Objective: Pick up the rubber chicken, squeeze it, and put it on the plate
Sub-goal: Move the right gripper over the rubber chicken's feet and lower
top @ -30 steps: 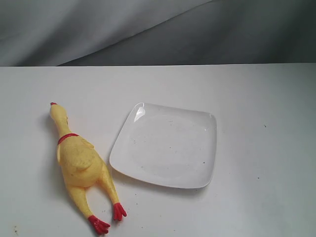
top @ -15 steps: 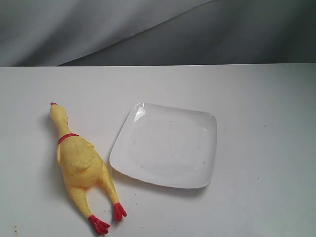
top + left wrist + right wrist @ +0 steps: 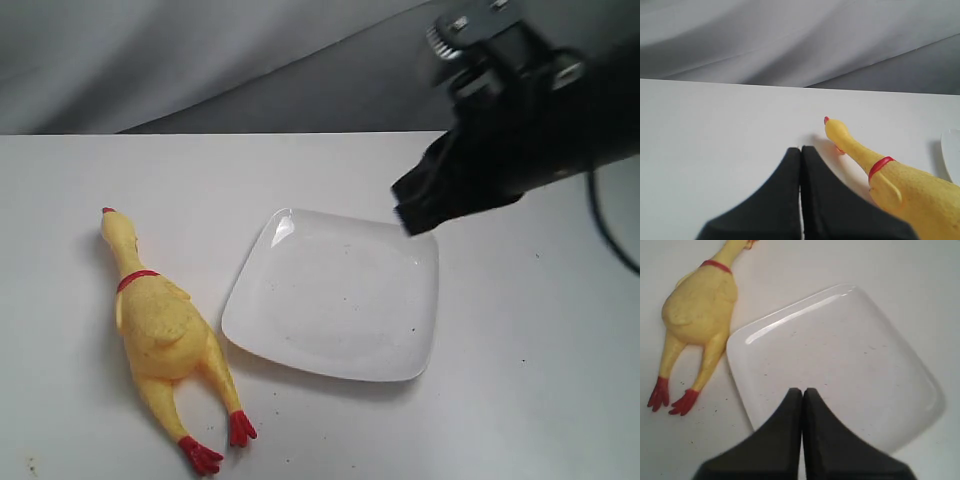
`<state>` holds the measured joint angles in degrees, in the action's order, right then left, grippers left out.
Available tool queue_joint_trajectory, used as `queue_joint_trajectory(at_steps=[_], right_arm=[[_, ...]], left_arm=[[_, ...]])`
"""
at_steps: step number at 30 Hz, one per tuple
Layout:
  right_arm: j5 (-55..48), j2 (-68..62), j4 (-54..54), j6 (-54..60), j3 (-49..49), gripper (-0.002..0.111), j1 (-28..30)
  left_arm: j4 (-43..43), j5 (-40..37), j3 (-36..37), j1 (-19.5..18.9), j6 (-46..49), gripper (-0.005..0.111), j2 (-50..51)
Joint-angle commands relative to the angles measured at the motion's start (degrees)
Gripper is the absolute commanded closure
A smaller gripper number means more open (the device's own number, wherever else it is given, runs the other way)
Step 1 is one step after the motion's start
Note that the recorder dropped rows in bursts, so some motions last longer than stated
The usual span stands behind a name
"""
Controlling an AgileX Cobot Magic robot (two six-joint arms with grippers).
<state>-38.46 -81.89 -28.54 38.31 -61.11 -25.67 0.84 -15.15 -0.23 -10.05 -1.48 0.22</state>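
Note:
The robot's right gripper, with the rubber chicken's legs spread apart, should keep heading for the leg (image 3: 220, 380) nearest the plate until its fingers are on both sides of that leg, and then close.
The yellow rubber chicken (image 3: 165, 335) lies flat on the white table at the left, its red comb toward the back and its red feet toward the front. Just to its right rests the white square plate (image 3: 300, 345), with nothing on it. My right gripper (image 3: 408, 222) hangs above the plate's far right corner, shut and holding nothing (image 3: 802, 390); its wrist view shows the plate (image 3: 880, 340) and the chicken (image 3: 697, 310). My left gripper (image 3: 800, 148) is shut and empty, low over the table beside the chicken's head (image 3: 837, 130); the exterior view does not show it.
Grey cloth (image 3: 200, 60) hangs behind the table's back edge. Bare white tabletop (image 3: 540, 350) lies to the right of the plate and behind the chicken.
The right arm has come into the exterior view from the upper right and now hangs over the plate's far corner. Chicken and plate have not moved.

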Motion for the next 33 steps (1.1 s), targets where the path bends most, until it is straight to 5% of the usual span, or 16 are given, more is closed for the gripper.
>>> queue_joint_trajectory(at_steps=[1,5,13,24,33], right_arm=[[8.98,-8.46,-0.58,1.53,-0.39,0.108,-8.24],[15.91,-15.32,0.06,2.33,-0.39,0.101,-14.33],[18.74,-23.19,-0.39,1.72,-0.39,0.053,-22.05],[20.18,-24.9,-3.67,0.6,-0.55,0.054,-26.47],[16.69,-33.05,-5.31,-2.73,-11.06,0.054,-27.02]], left_arm=[[0.09,0.13,0.23,-0.31,0.04,0.106,-0.22],[0.09,0.13,0.23,-0.31,0.04,0.106,-0.22],[0.09,0.13,0.23,-0.31,0.04,0.106,-0.22],[0.09,0.13,0.23,-0.31,0.04,0.106,-0.22],[0.09,0.13,0.23,-0.31,0.04,0.106,-0.22]])
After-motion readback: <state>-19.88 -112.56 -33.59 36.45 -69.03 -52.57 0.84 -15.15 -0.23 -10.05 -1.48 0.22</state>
